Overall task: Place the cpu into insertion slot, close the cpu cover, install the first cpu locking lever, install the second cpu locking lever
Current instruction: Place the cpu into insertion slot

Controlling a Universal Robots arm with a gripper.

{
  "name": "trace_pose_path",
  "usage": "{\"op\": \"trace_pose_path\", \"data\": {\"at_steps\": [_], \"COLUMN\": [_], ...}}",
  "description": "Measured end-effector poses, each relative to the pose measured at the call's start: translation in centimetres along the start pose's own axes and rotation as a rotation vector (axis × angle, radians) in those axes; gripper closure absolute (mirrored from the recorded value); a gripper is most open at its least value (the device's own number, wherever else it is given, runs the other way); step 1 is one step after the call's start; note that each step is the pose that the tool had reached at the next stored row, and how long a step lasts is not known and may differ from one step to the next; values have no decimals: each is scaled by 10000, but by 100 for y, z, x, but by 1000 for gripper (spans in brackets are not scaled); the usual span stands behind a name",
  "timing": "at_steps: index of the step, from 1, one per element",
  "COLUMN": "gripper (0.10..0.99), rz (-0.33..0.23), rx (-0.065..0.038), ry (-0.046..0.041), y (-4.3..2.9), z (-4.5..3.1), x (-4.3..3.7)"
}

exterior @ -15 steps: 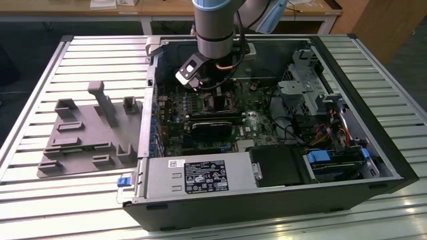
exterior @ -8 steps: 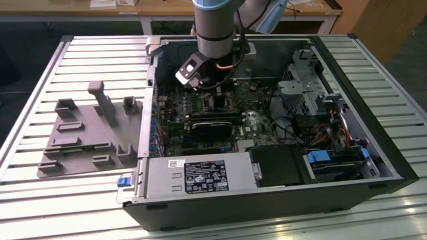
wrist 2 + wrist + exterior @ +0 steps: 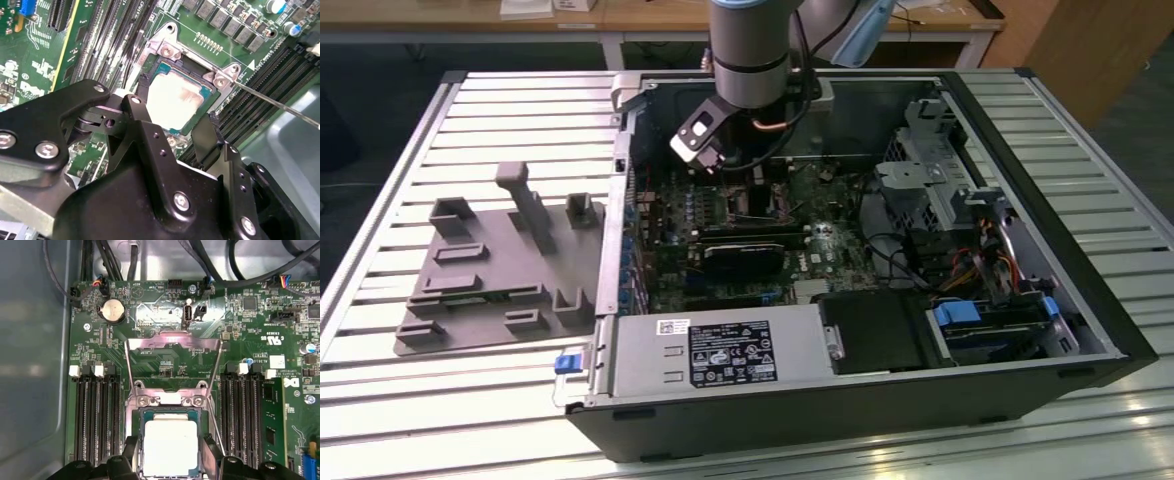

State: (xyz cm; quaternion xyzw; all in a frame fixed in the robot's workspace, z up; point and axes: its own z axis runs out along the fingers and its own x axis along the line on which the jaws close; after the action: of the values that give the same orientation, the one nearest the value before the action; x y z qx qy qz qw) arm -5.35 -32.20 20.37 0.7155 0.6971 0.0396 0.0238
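Observation:
The cpu cover (image 3: 172,340) stands attached to metal loops at the socket's rear edge (image 3: 202,385), so it will swing down over the cpu when the robot's gripper pushes it.
The cpu (image 3: 171,445) is a small silver-grey square lying flat in the insertion slot (image 3: 170,413) on the green motherboard, and it also shows in the second wrist view (image 3: 175,97). My gripper (image 3: 170,462) hangs right over it, open. One black finger stands on each side of the chip, with a small gap to its edges in both wrist views (image 3: 176,112). The cpu cover (image 3: 150,342), a thin silvery frame, stands swung up behind the socket. A thin wire locking lever (image 3: 280,102) sticks out sideways from the socket corner. In the exterior view the gripper (image 3: 744,185) reaches into the open case.
Black memory slots (image 3: 97,415) flank the socket on both sides. A black card (image 3: 747,255) and the power supply (image 3: 720,350) lie nearer the case front. Cables and drive bays (image 3: 974,260) fill the exterior view's right. A grey fixture tray (image 3: 494,260) sits outside the case on the slatted table.

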Motion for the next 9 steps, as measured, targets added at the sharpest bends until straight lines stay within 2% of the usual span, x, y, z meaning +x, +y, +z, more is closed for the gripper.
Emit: {"op": "trace_pose_path", "data": {"at_steps": [8,9], "gripper": [486,549], "rz": [0,0], "rx": [0,0], "ry": [8,8], "y": [1,1], "z": [-7,-7], "x": [0,0]}}
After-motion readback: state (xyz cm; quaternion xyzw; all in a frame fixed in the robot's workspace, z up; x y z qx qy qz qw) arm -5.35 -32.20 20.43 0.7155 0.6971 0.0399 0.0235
